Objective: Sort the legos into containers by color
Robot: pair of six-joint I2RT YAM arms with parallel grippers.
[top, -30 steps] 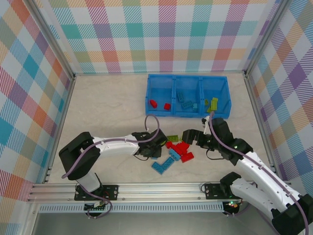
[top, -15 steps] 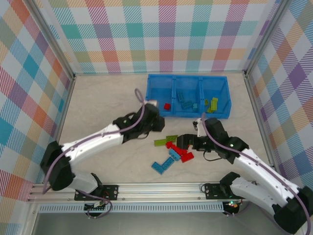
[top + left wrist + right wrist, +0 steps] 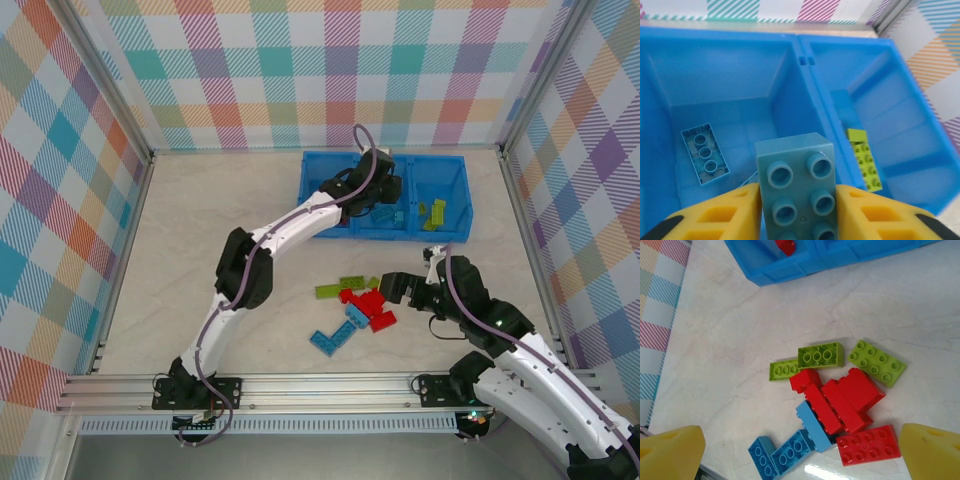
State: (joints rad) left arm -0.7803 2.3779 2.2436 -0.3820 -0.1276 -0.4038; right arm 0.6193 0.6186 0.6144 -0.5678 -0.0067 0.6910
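Note:
The thick red brick is packed tight against its neighbours in the pile. Next, my right gripper moves it into the open space beside the pile and then grasps it.
My left gripper hangs over the middle compartment of the blue bin, shut on a light blue brick with its studs facing the camera. Below it lie a light blue brick in that compartment and a lime green one in the right compartment. On the table sits a pile of legos: red, lime green and blue. My right gripper hovers over the pile's right side, open, with its yellow fingers wide apart.
A flat red plate and an L-shaped pair of blue bricks lie at the near side of the pile. Bare table stretches left of the pile. The bin holds a red brick in its left compartment. Checked walls enclose the table.
My left arm has swung from the pile up to the bin's middle compartment, carrying the light blue brick. My right gripper shifted slightly beside the pile and stays open.

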